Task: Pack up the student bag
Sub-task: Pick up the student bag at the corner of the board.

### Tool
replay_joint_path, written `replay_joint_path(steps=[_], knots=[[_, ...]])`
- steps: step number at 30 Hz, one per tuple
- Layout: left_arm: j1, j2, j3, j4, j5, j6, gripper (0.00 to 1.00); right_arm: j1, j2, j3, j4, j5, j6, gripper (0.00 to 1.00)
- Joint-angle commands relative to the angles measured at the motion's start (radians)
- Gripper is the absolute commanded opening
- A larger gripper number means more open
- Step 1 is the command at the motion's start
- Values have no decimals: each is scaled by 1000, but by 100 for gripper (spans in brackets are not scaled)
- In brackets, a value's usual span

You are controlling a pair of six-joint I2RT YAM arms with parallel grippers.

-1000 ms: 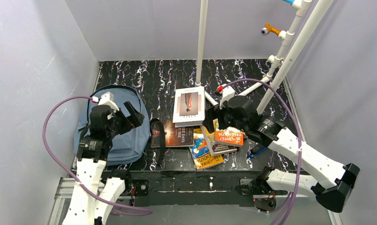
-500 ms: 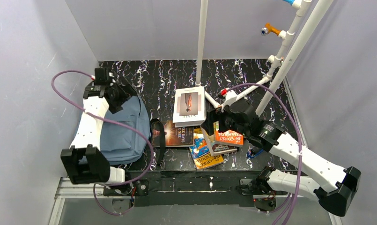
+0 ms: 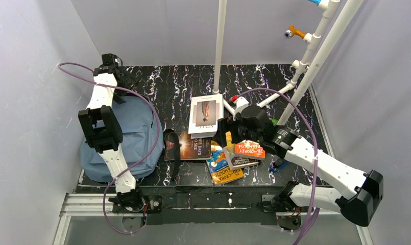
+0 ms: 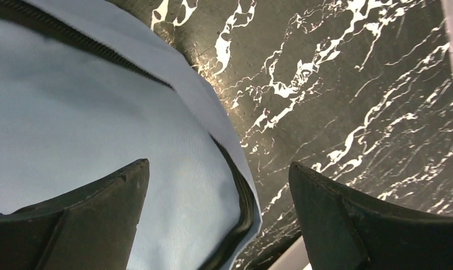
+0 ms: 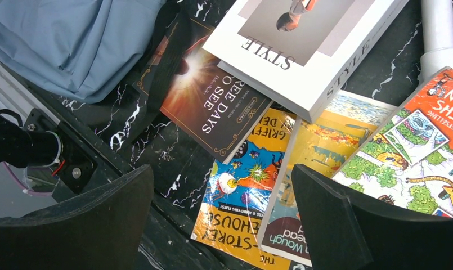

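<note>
My right gripper is far from the bag, with the bag flat (image 3: 134,133), so my left gripper should first pull the bag's edge (image 3: 138,99) toward the books. My right gripper should take that edge after that.
The slate-blue student bag (image 3: 137,138) lies flat at the table's left, with a black strap (image 3: 171,148) on its right side. My left gripper (image 3: 123,82) is open and empty above the bag's far edge. In the left wrist view the gripper (image 4: 218,166) straddles the bag's (image 4: 72,112) black zipper trim. My right gripper (image 3: 224,133) is open and empty over a pile of books; it also shows in the right wrist view (image 5: 223,169). The pile holds a white STYLE book (image 3: 206,115) (image 5: 303,45), a dark book (image 3: 189,145) (image 5: 212,107), an orange Treehouse book (image 3: 249,149) (image 5: 421,140) and a yellow-blue book (image 3: 224,171) (image 5: 246,191).
A white upright pole (image 3: 219,46) stands behind the books. Slanted white pipes (image 3: 315,61) cross the right side. A small blue object (image 3: 280,164) lies right of the pile. The grey left wall (image 3: 40,102) is close to my left arm. The black marble table (image 4: 353,84) shows beyond the bag.
My left arm has swung down and back, from over the bag's near part to its far edge. My right gripper has shifted slightly left over the books.
</note>
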Motion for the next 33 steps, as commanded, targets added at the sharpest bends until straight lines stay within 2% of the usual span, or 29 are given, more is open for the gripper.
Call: replay_joint_path(steps=[1,4,5,8,16,19,27,33], knots=[[-14,40,78,-48,-15,87,95,3,38,70,34,-7,4,100],[-15,91,97,-48,14,102,95,3,80,86,39,-21,7,100],[-15,104,98,-47,28,108,92,3,94,94,36,-30,10,100],[-16,144,115,-40,108,142,63,3,124,105,46,-59,29,100],[-20,195,133,-82,90,159,23,3,84,58,81,-61,70,100],[-48,144,128,-88,38,215,1,3,64,40,82,-57,87,100],[-168,-81,89,-63,-78,369,0,3,61,45,62,-15,85,100],[-307,-429,-275,299,-162,673,0,3,89,84,41,-1,49,100]])
